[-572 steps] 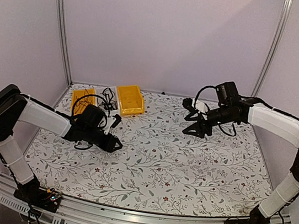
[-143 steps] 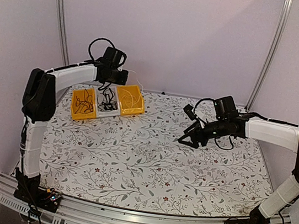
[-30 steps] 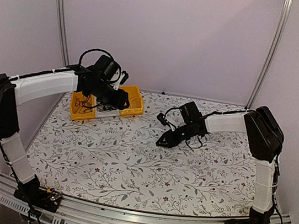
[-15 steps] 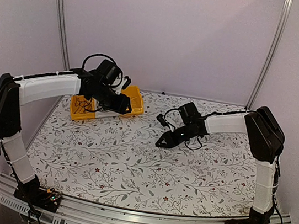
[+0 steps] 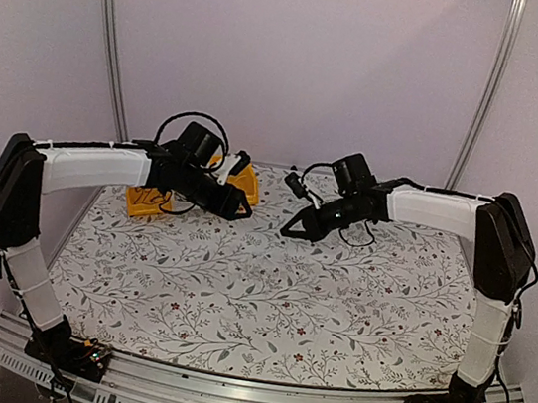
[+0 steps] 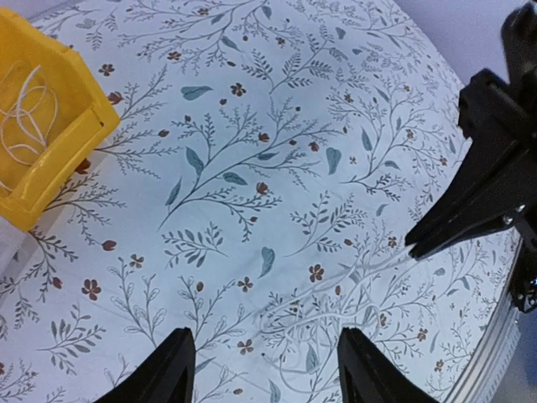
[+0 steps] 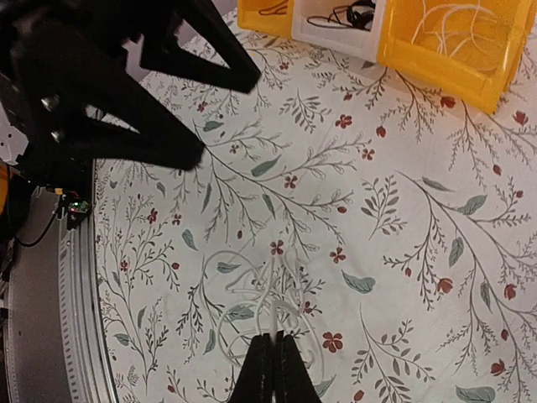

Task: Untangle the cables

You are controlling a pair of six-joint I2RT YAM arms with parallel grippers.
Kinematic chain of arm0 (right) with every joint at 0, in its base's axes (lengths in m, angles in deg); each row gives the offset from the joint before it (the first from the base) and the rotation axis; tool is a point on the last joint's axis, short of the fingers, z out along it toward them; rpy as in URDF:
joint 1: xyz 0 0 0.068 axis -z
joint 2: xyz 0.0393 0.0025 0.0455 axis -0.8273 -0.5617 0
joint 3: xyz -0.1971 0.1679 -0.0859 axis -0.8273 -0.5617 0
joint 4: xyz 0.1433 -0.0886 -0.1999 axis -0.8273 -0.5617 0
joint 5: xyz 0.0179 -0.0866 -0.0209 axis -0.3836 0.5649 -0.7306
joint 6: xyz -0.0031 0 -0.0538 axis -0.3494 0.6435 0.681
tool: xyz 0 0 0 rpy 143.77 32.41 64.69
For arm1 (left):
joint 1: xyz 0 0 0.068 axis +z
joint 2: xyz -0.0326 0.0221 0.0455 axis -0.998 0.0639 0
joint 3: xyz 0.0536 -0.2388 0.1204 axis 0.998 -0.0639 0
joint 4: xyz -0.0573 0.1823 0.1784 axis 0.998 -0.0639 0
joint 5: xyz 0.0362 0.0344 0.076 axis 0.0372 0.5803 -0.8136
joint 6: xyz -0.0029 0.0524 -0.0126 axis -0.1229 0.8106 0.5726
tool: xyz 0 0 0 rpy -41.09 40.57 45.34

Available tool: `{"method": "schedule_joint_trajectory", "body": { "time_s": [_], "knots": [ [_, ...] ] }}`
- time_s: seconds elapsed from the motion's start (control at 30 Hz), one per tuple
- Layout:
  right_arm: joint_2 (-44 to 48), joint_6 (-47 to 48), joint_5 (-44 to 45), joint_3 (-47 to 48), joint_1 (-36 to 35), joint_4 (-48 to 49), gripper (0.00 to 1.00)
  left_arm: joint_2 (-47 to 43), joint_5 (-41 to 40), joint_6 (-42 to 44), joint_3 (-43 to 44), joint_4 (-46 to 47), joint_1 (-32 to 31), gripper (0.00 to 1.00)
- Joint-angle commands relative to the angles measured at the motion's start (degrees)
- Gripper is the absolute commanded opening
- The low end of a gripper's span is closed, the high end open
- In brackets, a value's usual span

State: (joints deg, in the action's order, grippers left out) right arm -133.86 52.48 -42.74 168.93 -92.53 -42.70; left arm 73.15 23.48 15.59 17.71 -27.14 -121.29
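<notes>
The white cable's loops (image 7: 264, 306) lie in a bunch below the robot's right gripper, so the robot should first lift the cable piece (image 6: 369, 268) high and then take the hanging cable with its left gripper.
A thin white cable (image 7: 252, 290) hangs in a loose tangle over the flowered cloth, with my right gripper (image 7: 273, 337) shut on one strand at the top of it. In the left wrist view the same white cable (image 6: 336, 306) lies between and beyond my left gripper's open fingers (image 6: 172, 374), and the right gripper (image 6: 415, 246) comes down at the right. From above, my left gripper (image 5: 243, 213) and right gripper (image 5: 285, 234) face each other near the middle back of the table. More cables lie in the bins: black ones (image 7: 352, 13) and white ones (image 7: 453, 21).
A row of bins stands at the back left: a yellow bin (image 7: 470, 63), a white bin (image 7: 327, 29) and another yellow bin (image 5: 138, 205). The table's metal front rail (image 5: 243, 388) runs along the near edge. The left arm's fingers (image 7: 180, 151) show dark in the right wrist view.
The right gripper has shut on the white cable and lifted up and back. The left arm has swung from over the bins to the right, toward the right gripper.
</notes>
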Motion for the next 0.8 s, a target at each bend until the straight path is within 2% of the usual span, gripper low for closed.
{"method": "schedule_joint_trajectory", "body": {
  "time_s": [0.0, 0.17, 0.3, 0.4, 0.5, 0.53, 0.67, 0.77],
  "knots": [
    [7.5, 5.5, -4.5, 7.0, -0.2, -3.9, 0.00, -1.9, 11.0, 3.4, -3.4, 13.6, -2.7, 0.62],
    [9.8, 6.4, -6.6, 12.2, -0.6, -6.2, 0.00, -0.7, 15.2, -0.1, -8.0, 31.0, -3.4, 0.64],
    [10.9, 7.2, -6.9, 16.6, -1.0, -8.4, 0.00, 4.9, 17.2, -4.6, -8.9, 43.2, -3.4, 0.64],
    [10.8, 8.0, -8.0, 22.4, -0.9, -11.3, 0.00, 10.7, 17.3, -8.8, -8.3, 51.7, -3.5, 0.54],
    [10.5, 8.8, -8.3, 29.8, -1.0, -13.5, 0.00, 17.3, 17.0, -10.6, -6.4, 53.0, -3.6, 0.37],
    [10.4, 8.5, -8.1, 32.6, -0.9, -13.7, 0.00, 19.2, 17.0, -10.8, -5.7, 52.3, -3.6, 0.34],
    [9.8, 6.3, -6.7, 44.2, -0.9, -13.7, 0.00, 22.2, 17.2, -10.2, -6.0, 50.3, -3.8, 0.36],
    [10.4, 5.0, -5.2, 47.2, -0.5, -11.9, 0.00, 20.7, 16.4, -8.9, -7.6, 48.0, -3.9, 0.41]
  ]
}}
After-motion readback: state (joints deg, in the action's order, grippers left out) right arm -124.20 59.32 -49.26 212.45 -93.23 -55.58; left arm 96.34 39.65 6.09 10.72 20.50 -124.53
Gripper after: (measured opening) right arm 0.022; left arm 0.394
